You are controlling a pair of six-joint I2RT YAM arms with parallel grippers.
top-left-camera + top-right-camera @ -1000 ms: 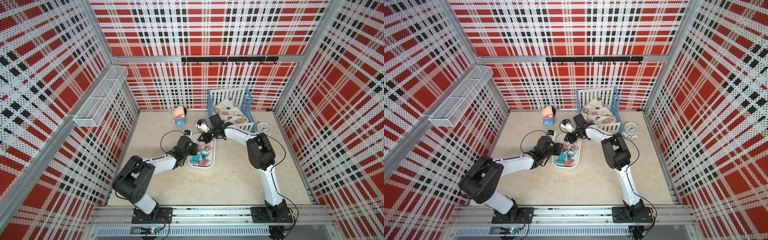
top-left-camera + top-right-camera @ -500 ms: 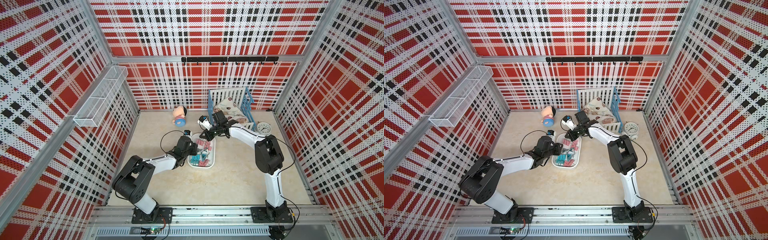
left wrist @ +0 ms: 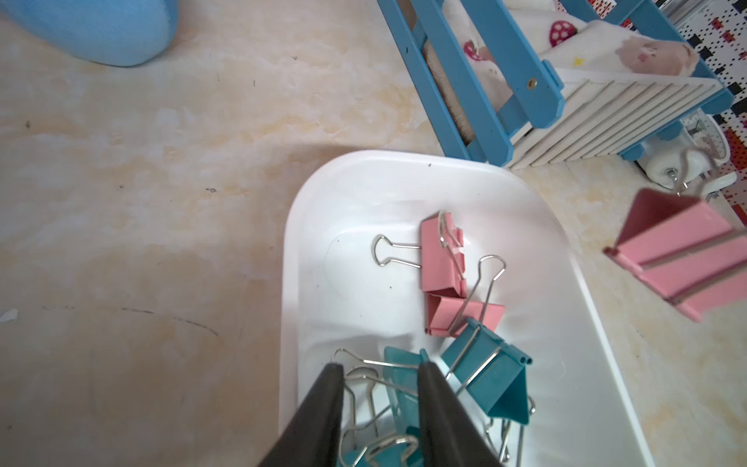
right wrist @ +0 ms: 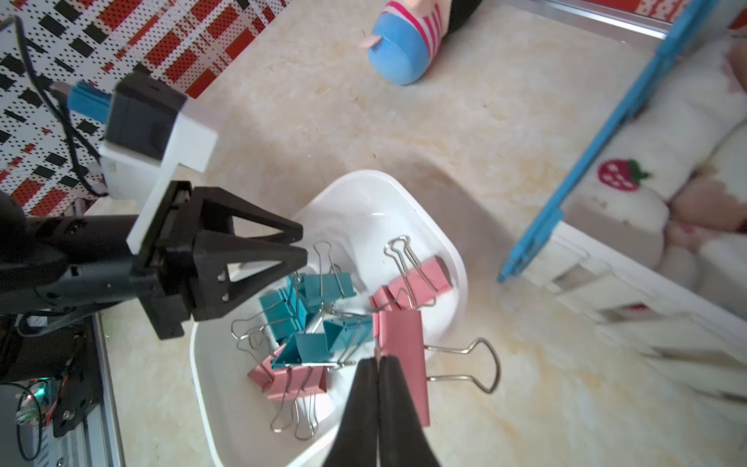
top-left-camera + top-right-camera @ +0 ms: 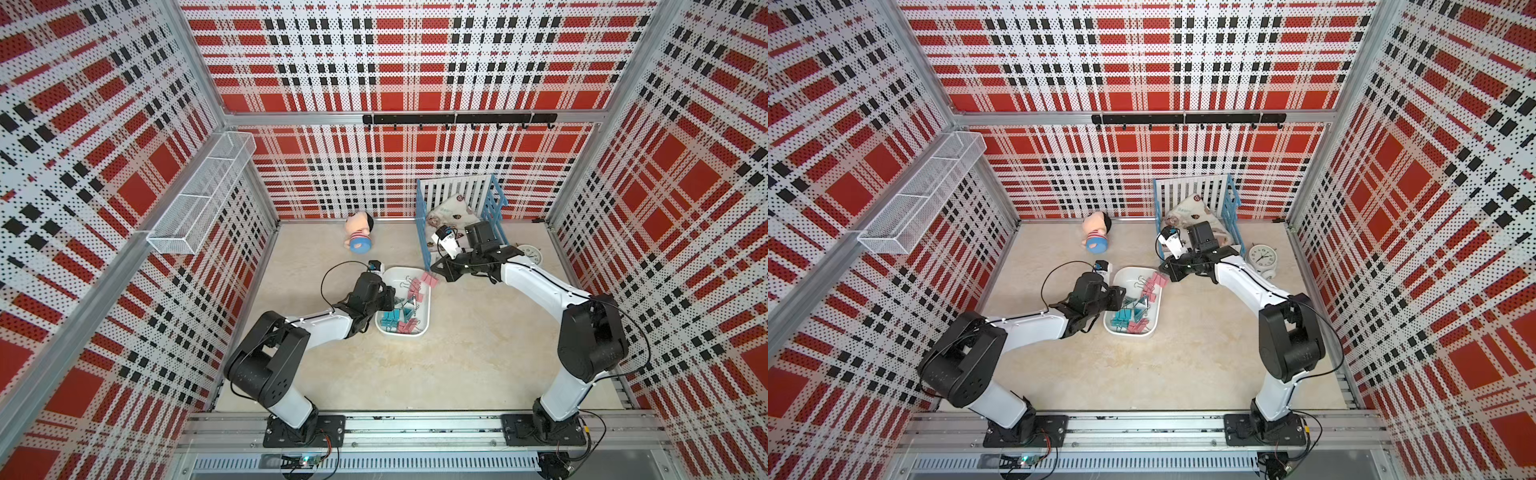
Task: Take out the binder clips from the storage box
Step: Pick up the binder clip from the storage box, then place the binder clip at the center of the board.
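The held pink binder clip (image 5: 429, 279) hangs clear above the storage box's rim, so the robot's right gripper should keep moving toward the open tabletop (image 5: 442, 314) until the clip rests there.
The white storage box (image 5: 395, 276) (image 5: 1128, 276) sits mid-table and holds several teal binder clips (image 3: 494, 374) (image 4: 319, 285) and pink binder clips (image 3: 440, 258). My right gripper (image 4: 378, 360) (image 5: 436, 274) is shut on one pink binder clip (image 4: 402, 335) (image 5: 429, 279) (image 3: 683, 258). It holds this clip in the air over the box's far right rim, with a wire handle sticking out sideways. My left gripper (image 3: 380, 368) (image 4: 304, 244) hangs low over the box's left side, jaws a little apart above teal clips and wire handles, gripping nothing that I can see.
A white-and-blue toy crib (image 5: 457, 199) with a pillow stands just behind the right gripper. A doll (image 5: 359, 237) lies at the back, and an alarm clock (image 5: 530, 253) sits right of the crib. A wire-mesh basket (image 5: 199, 203) hangs on the left wall.
The right gripper has carried the pink clip rightward, from over the box's far end to its right rim. The left arm has stayed put.
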